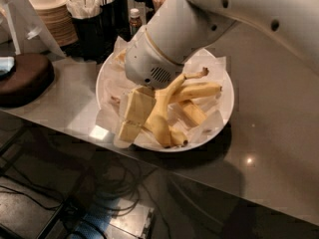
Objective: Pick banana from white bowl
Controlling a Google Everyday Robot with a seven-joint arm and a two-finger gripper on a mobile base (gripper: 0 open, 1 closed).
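Note:
Next, my gripper moves back over the banana and comes down on its upper half (168, 93), because the gripper's fingers hang beside the banana (154, 126), toward the white bowl's rim.
The white bowl (227, 103), lined with crinkled paper, sits on the grey counter. In it lies the banana (162, 109), long, thick and curved, with its stem pointing up and right toward a dark knob (202, 73). Shorter bananas (203, 90) lie to its right. My gripper (132, 116) hangs from the white wrist (159, 54) over the left part of the bowl, just left of the banana and close against it. The arm hides the back of the bowl.
Stacked beige bowls (50, 11) stand at the back left, with a black holder of packets (94, 26) and a small bottle (134, 19) beside them. A dark round object (22, 78) lies at the left. The counter's front edge (149, 158) runs just below the bowl.

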